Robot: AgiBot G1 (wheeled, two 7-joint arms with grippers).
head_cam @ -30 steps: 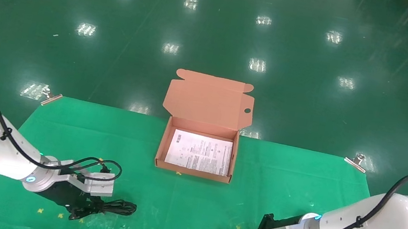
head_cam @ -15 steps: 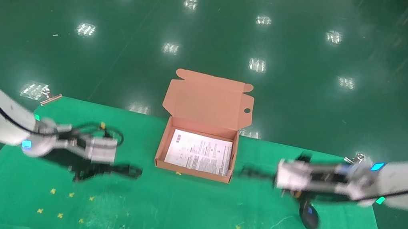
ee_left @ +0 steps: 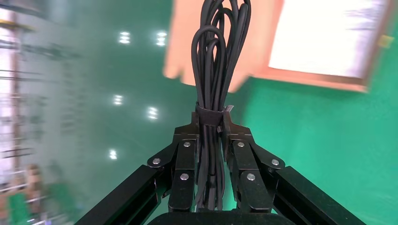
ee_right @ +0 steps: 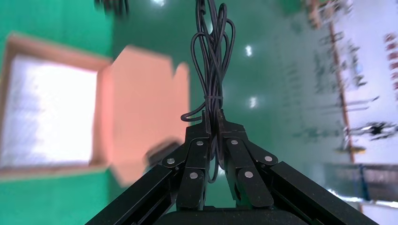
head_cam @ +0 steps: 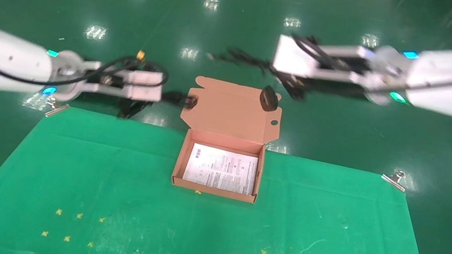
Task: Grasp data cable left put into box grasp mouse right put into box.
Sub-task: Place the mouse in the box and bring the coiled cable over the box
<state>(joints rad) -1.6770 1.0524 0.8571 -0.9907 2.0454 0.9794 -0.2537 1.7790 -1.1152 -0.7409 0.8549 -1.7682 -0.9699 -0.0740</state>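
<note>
My left gripper should move back because the dangling mouse (head_cam: 268,99) and the data cable crowd the open box (head_cam: 221,169). My right gripper will lower the mouse inside first in the meantime.
The box (head_cam: 216,190) lies open at the far middle of the green cloth, lid (head_cam: 230,110) up, a white printed sheet (head_cam: 222,169) inside. My left gripper (head_cam: 165,96) hangs in the air by the lid's left edge, shut on the data cable (head_cam: 185,100). In the left wrist view the cable bundle (ee_left: 217,61) sticks out past the gripper (ee_left: 212,123) toward the box (ee_left: 309,77). My right gripper (head_cam: 270,68) is high behind the lid, shut on the mouse's cord (ee_right: 213,56). The mouse (head_cam: 269,98) dangles in front of the lid. The right gripper (ee_right: 212,117) pinches the cord's loops.
The green cloth (head_cam: 192,229) covers the table, pinned by metal clips at the far left (head_cam: 57,110) and far right (head_cam: 395,179) corners. Small yellow marks (head_cam: 66,237) dot its near part. Shiny green floor lies beyond.
Both arms rose off the cloth and swung toward the box. The left carried the data cable up. The right lifted the cord, and the mouse now dangles by the lid.
</note>
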